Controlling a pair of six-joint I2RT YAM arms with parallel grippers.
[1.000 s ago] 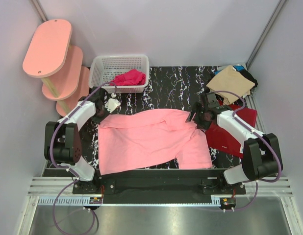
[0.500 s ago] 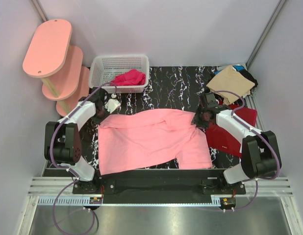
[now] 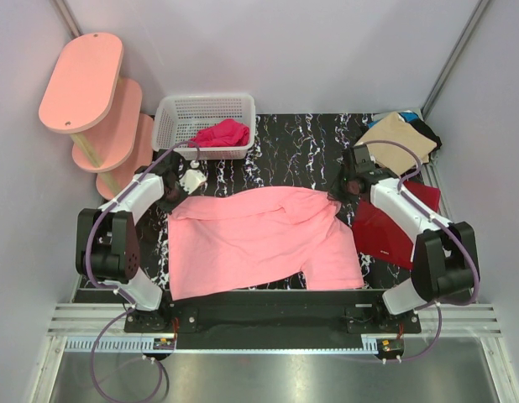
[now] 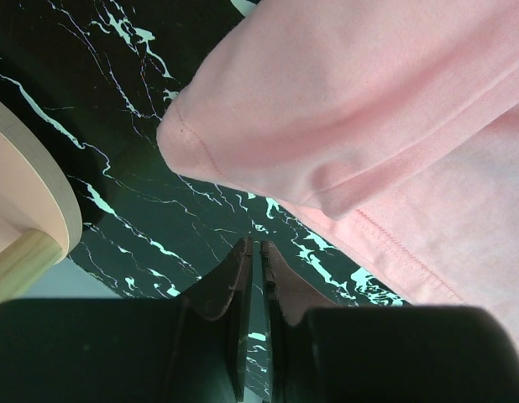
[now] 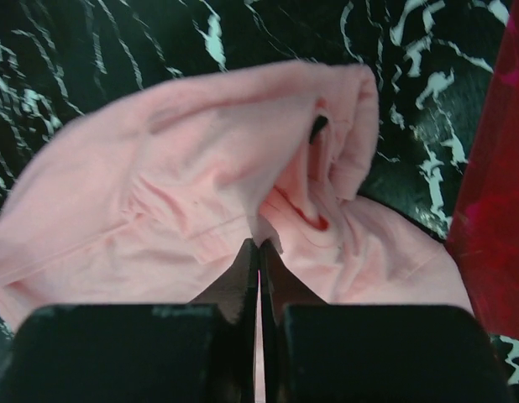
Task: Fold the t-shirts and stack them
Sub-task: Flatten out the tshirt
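Observation:
I should pull the t-shirt's bunched corner toward the back wall (image 3: 310, 105) with my right gripper to open the fold, because the pink t-shirt's far edge (image 3: 251, 204) is folded over on itself.
A large salmon-pink t-shirt (image 3: 259, 239) lies spread across the dark marble table (image 3: 293, 143). My right gripper (image 3: 337, 198) is at its far right corner, shut on a bunched fold of the pink cloth (image 5: 310, 193), with the jaws pinched together (image 5: 259, 245). My left gripper (image 3: 179, 186) hovers just off the shirt's far left corner (image 4: 192, 134). Its fingers (image 4: 258, 248) are nearly touching with nothing between them, over bare table. A flat, glossy dark red object (image 3: 385, 235) lies right of the pink t-shirt. A tan t-shirt (image 3: 398, 138) sits on a black one (image 3: 427, 133) at the far right.
A white plastic basket (image 3: 171, 126) at the back left holds a crimson cloth (image 3: 219, 133). A pink tiered shelf (image 3: 83, 84) stands at the left, its round edge and post (image 4: 24, 227) close to my left gripper. The flat dark red object is near my right gripper.
My right gripper has gone from open to shut on the pink shirt's far right corner and drawn back a little, gathering the cloth. The left arm has not moved.

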